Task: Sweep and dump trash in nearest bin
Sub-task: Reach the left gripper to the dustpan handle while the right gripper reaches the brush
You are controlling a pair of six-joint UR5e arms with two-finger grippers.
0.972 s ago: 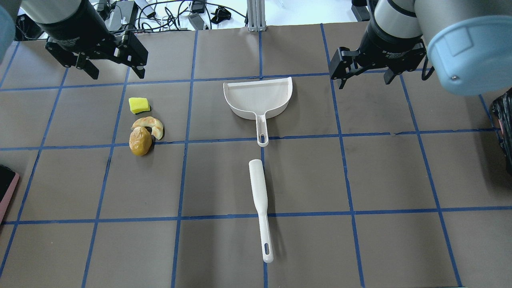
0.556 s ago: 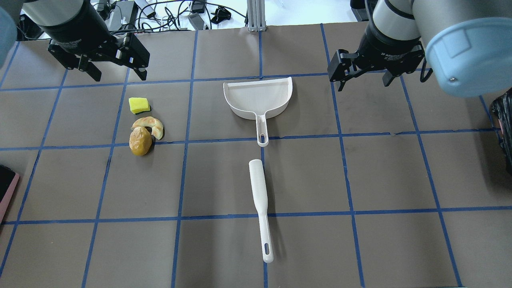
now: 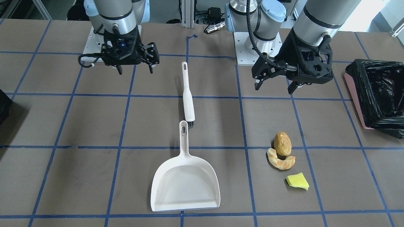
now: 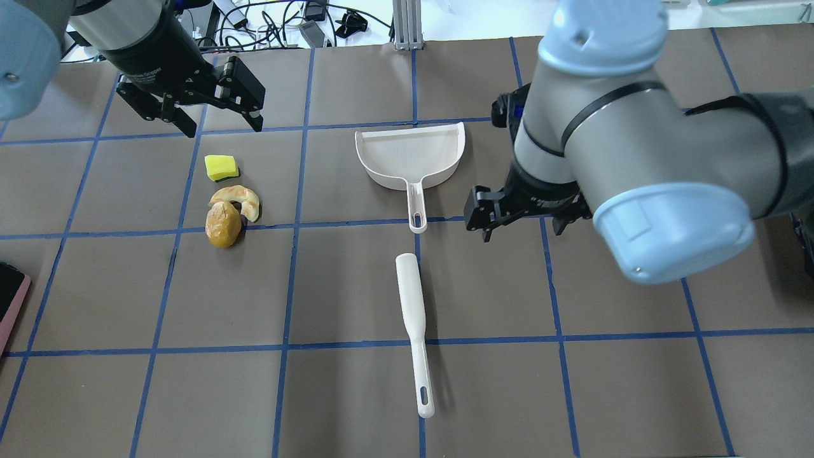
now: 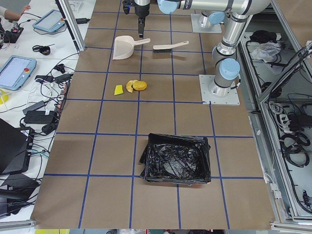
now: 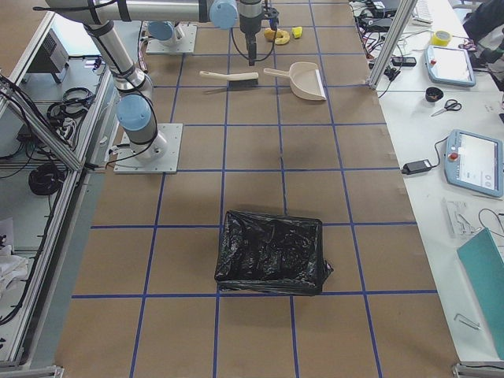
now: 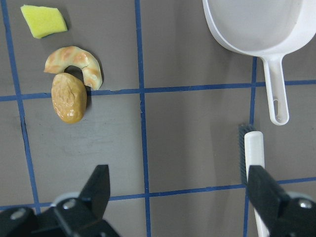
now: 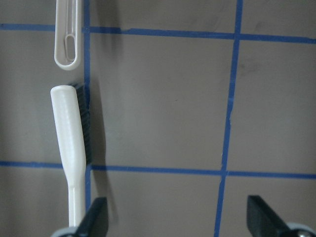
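Observation:
My open right gripper goes on moving toward the brush handle's loose end until its fingers can close, since they line up with the handle's narrow way.
The trash lies together on the table's left part: a golden-brown lump (image 4: 222, 224), a tan crescent (image 4: 238, 197) touching it, and a yellow sponge wedge (image 4: 220, 167). They also show in the front view: the lump (image 3: 282, 143), the crescent (image 3: 281, 162) and the wedge (image 3: 297, 182). My left gripper (image 4: 191, 111) hangs open and empty above the table, on the robot's side of the wedge. My right gripper (image 4: 523, 228) is open and empty, right of the dustpan's handle. The pink-sided bin (image 3: 355, 97) with its black bag stands at the left end of the table.
A white dustpan (image 4: 410, 156) lies mid-table with its handle toward the robot. A white-handled brush (image 4: 412, 318) lies in line behind it, bristles near the handle. A second black-bagged container (image 6: 272, 252) stands at the right end.
My right arm has swung in from the far right toward the robot and left, to beside the dustpan handle. My left gripper has shifted a little right. Nothing on the table moved.

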